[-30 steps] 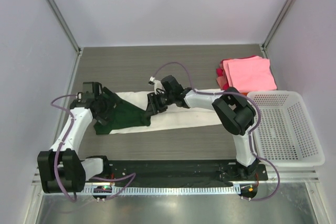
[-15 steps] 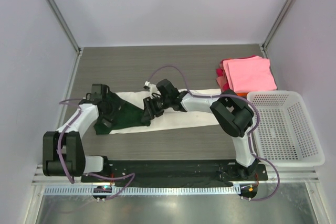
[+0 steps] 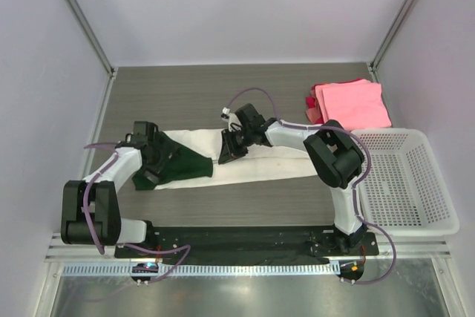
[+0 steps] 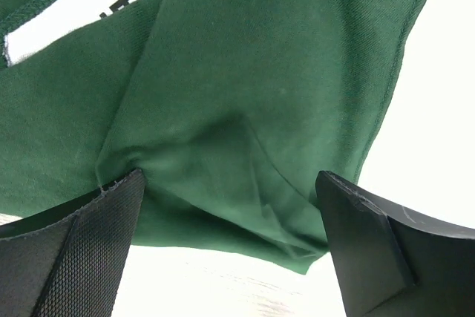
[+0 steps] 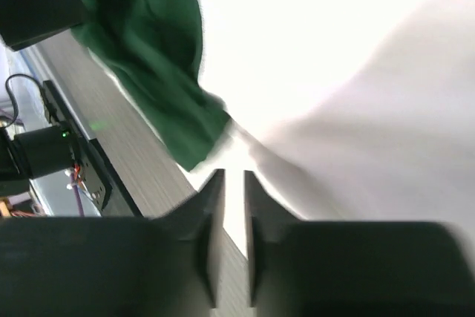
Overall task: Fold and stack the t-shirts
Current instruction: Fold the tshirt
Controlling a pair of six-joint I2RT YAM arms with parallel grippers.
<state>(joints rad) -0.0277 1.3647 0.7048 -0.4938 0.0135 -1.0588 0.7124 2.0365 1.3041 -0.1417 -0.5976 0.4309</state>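
Observation:
The folded t-shirt strip [image 3: 256, 169] lies crosswise before my arms, so next I press down on its green end and white end [image 3: 306, 168] and turn it lengthwise before folding its hem.
The cream-white t-shirt [image 3: 271, 165] lies as a long folded strip across the table, with its dark green sleeve [image 3: 187, 166] spread at the left end. My left gripper [image 3: 156, 158] is open over that green sleeve [image 4: 260, 72], fingers [image 4: 82, 257] wide apart on either side of a crease and holding nothing. My right gripper [image 3: 225, 151] hovers over the strip's middle, near the sleeve's right tip [image 5: 159, 87]. Its jaws are almost together and empty, with white cloth [image 5: 356, 72] beyond them. A folded pink shirt [image 3: 352, 104] tops a stack at the back right, over red [image 3: 312, 107] and orange [image 3: 340, 134] ones.
A white plastic mesh basket [image 3: 438, 220] stands at the right, just in front of the stack. Grey walls and metal frame posts [image 3: 82, 24] enclose the wooden table [image 3: 185, 102]. The arm bases sit on a black rail [image 3: 237, 239] at the near edge.
My right gripper has drawn back to the right, off the green sleeve. My left gripper has come straight down over the sleeve, which now lies flatter.

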